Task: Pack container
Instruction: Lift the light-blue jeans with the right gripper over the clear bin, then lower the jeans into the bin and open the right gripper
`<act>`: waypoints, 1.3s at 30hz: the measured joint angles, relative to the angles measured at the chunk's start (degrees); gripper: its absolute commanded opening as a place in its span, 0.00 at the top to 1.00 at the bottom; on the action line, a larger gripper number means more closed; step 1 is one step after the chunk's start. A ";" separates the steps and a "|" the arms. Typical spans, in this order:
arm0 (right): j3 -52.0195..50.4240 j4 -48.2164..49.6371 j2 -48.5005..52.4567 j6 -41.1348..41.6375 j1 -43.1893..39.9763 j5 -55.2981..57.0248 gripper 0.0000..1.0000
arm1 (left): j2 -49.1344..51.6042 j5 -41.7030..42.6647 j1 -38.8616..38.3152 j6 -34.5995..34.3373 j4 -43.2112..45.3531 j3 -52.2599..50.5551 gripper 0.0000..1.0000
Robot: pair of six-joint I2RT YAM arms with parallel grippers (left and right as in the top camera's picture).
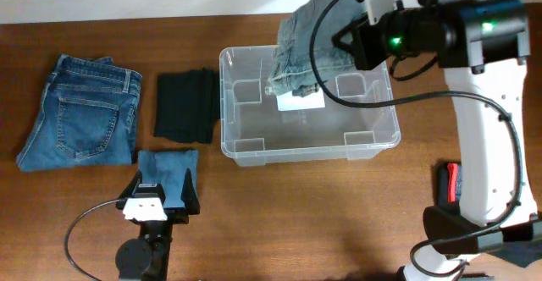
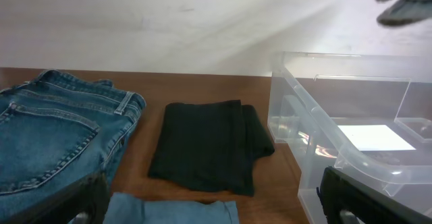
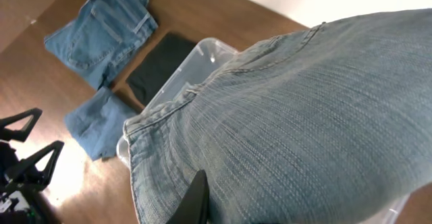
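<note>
The container is open and empty under the grey-blue jeans point(image 1: 303, 48). My right gripper should go on lowering the jeans into it until they sit on the container's base point(image 1: 296, 127).
The clear container point(image 1: 373, 142) stands at the table's middle with a white label point(image 1: 302, 101) on its base. My right gripper point(image 1: 359, 12) is shut on a pair of faded grey-blue jeans point(image 1: 303, 46) that hang over the container's far side. In the right wrist view those jeans point(image 3: 304, 116) cover the middle and right and only one dark finger point(image 3: 196, 200) shows. My left gripper point(image 1: 161, 200) is open and holds nothing, low over a folded light blue cloth point(image 1: 168, 171) left of the tub. Its fingers point(image 2: 344, 197) frame that cloth point(image 2: 169, 210).
Folded blue jeans point(image 1: 80, 112) lie at the far left, and a folded black garment point(image 1: 186, 105) lies between them and the container. A red and black object point(image 1: 451, 184) sits by the right arm's base.
</note>
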 measured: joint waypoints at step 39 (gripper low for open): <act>-36.06 16.46 0.26 -10.25 3.37 -2.34 0.96 | 0.00 0.00 0.00 -0.02 0.00 0.00 0.01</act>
